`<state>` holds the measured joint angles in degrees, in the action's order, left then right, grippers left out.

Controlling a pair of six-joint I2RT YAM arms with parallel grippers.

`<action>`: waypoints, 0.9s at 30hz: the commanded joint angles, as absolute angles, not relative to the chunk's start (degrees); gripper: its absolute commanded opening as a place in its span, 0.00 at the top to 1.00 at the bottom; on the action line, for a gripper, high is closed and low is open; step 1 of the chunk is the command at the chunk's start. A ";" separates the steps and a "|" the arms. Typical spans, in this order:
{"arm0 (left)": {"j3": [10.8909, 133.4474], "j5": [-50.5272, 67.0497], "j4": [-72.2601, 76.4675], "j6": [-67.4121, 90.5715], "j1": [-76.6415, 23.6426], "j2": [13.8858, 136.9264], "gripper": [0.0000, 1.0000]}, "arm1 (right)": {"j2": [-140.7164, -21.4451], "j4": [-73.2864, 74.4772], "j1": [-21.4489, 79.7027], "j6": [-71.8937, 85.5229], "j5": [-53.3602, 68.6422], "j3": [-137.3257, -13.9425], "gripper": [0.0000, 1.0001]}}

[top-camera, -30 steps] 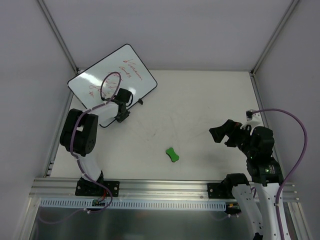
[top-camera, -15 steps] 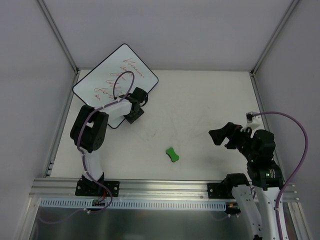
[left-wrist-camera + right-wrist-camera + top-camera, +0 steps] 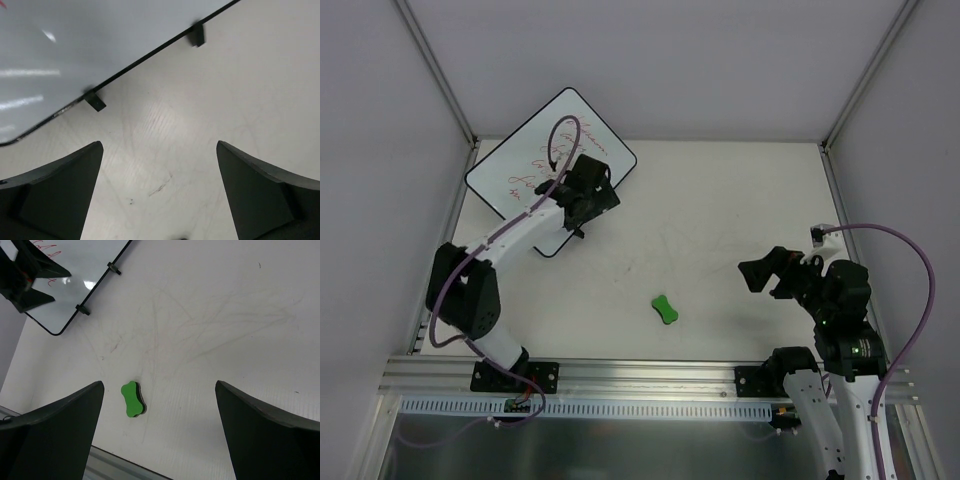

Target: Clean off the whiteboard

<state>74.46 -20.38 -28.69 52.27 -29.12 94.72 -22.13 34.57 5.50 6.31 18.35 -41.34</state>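
The whiteboard's corner point(image 3: 471, 180) by the metal post is clear of the red handwriting point(image 3: 527, 185). My left gripper should keep going there until its open fingers are on both sides of the whiteboard's rim.
The whiteboard point(image 3: 515, 175) lies at the back left of the table, black-rimmed, with red handwriting point(image 3: 538, 163) on it. My left gripper point(image 3: 588, 200) hovers over its near right edge, open, with nothing between the fingers. In the left wrist view the board's rim point(image 3: 75, 45) and two black feet point(image 3: 95, 100) show above the open left gripper point(image 3: 160, 147), with bare table below. A green bone-shaped eraser point(image 3: 664, 309) lies mid-table. My right gripper point(image 3: 765, 275) stands open to its right. The right wrist view has the eraser point(image 3: 133, 399) inside the left finger of the right gripper point(image 3: 160, 385), and the whiteboard point(image 3: 82, 270) far off.
White walls with metal corner posts point(image 3: 440, 75) close in the table on three sides. An aluminium rail point(image 3: 640, 375) runs along the near edge by both arm bases. Faint scuff marks point(image 3: 200, 320) streak the tabletop.
My left gripper went from shut at the board's near edge to wide open and moved back and right. The board shifted slightly right. The right arm barely moved.
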 commanded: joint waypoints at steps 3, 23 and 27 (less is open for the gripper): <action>80.59 -19.18 -28.65 30.43 -23.23 81.59 0.01 | -22.24 34.10 5.80 -1.30 18.54 -41.83 0.01; 68.21 36.73 -9.08 18.02 28.47 75.93 0.12 | -32.43 22.94 6.24 -4.65 43.24 -42.71 0.01; 68.82 38.14 -7.56 16.00 29.88 78.04 0.11 | -34.27 21.80 7.21 -6.68 45.52 -43.50 0.01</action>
<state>68.51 31.18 -13.54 16.91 29.76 78.15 -33.32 25.47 6.39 -4.03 40.69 -40.62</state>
